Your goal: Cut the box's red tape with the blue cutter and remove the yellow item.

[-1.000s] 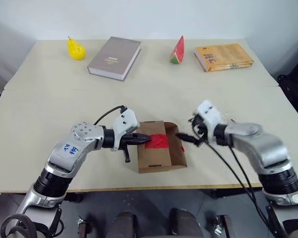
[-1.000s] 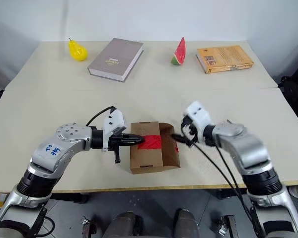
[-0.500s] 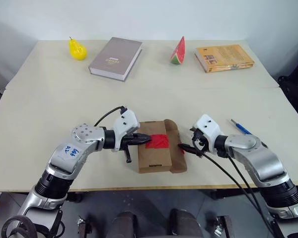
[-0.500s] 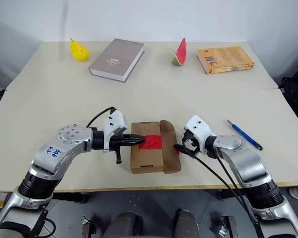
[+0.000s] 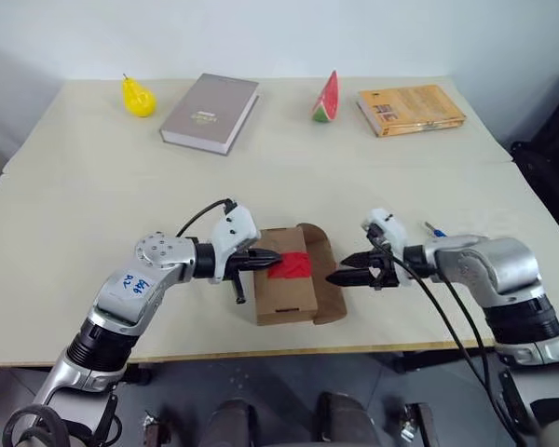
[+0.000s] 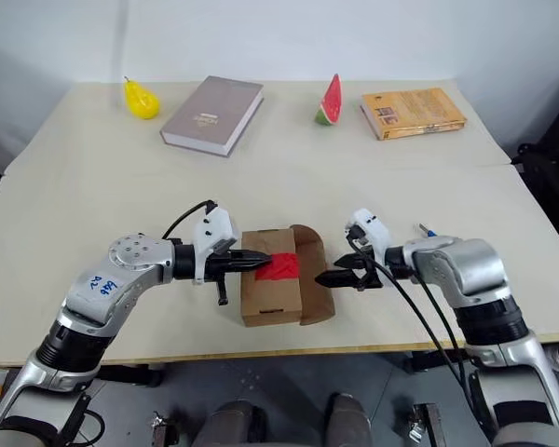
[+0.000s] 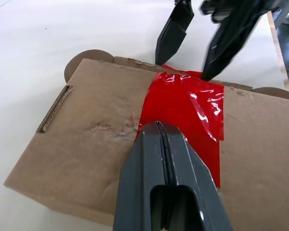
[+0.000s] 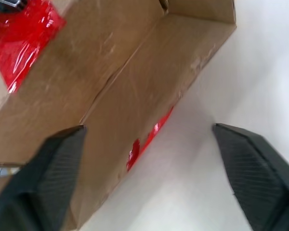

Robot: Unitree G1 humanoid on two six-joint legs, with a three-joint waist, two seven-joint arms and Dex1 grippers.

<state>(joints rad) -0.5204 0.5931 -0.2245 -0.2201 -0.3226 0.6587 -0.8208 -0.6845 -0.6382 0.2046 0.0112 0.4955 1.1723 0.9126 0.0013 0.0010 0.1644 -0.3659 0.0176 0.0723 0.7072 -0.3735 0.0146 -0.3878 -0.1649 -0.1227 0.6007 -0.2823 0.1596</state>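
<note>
The box's flap (image 5: pixel 330 291) will make the box's whole lid swing out with it when I pull, because the flap is joined to a wider brown panel at a crease (image 8: pixel 102 90).
The brown box (image 5: pixel 284 296) lies near the table's front edge, with the red tape (image 5: pixel 293 267) across its top. Its right flap (image 5: pixel 323 279) is folded out and down to the right. My left gripper (image 5: pixel 272 264) is shut, and its tip rests on the tape's left edge (image 7: pixel 183 110). My right gripper (image 5: pixel 339 272) is open and points left at the flap's outer edge; its fingers (image 8: pixel 53 163) stand wide apart around the flap (image 8: pixel 149 96). A short end of the blue cutter (image 5: pixel 432 228) shows on the table behind my right wrist. The yellow item is not in view.
Along the back of the table stand a yellow pear (image 5: pixel 137 96), a grey book (image 5: pixel 210 112), a watermelon slice (image 5: pixel 327 97) and an orange book (image 5: pixel 410 109). The table's front edge (image 5: pixel 261 352) runs just below the box.
The box's right flap has stayed lying out to the right. My right gripper has rolled and dropped a little, and its arm now covers most of the blue cutter.
</note>
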